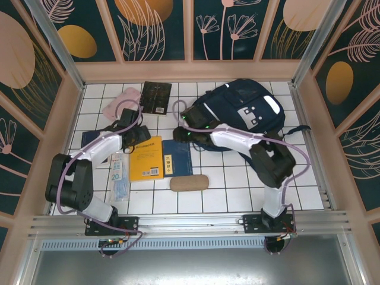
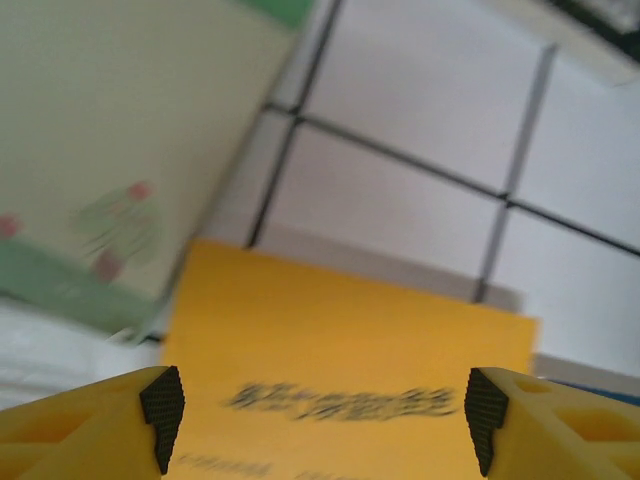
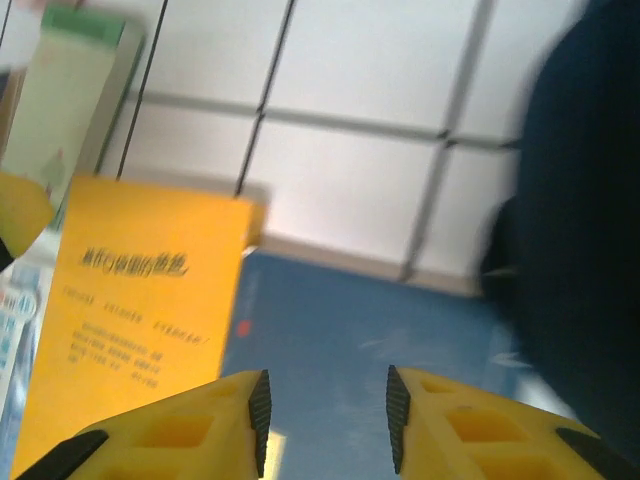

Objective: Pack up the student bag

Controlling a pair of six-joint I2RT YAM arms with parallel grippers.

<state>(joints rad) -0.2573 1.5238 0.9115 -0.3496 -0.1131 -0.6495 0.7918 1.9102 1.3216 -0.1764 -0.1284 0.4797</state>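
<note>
The blue book is right up against the yellow book's edge (image 1: 162,158), so the robot's right gripper should first push the blue book away (image 1: 180,158) and then take hold of the yellow book there.
The student bag (image 1: 243,113), a large navy-blue backpack with grey patches, lies at the back right of the tiled table; its dark edge (image 3: 580,230) borders the right wrist view. My left gripper (image 1: 135,133) (image 2: 322,415) hovers open and wide over the top edge of a yellow book (image 1: 146,159) (image 2: 350,340), with nothing between its fingers. My right gripper (image 1: 181,132) (image 3: 328,420) is partly closed above a blue book (image 1: 178,157) (image 3: 350,330) that lies beside the yellow book (image 3: 140,310), just left of the bag. It holds nothing.
A tan pencil case (image 1: 189,183) lies in front of the books. A dark book (image 1: 156,97) and a pink item (image 1: 122,102) sit at the back left. A small dark booklet (image 1: 90,138) and a blue-white packet (image 1: 120,175) lie left. A green-white item (image 2: 120,150) is beside the yellow book.
</note>
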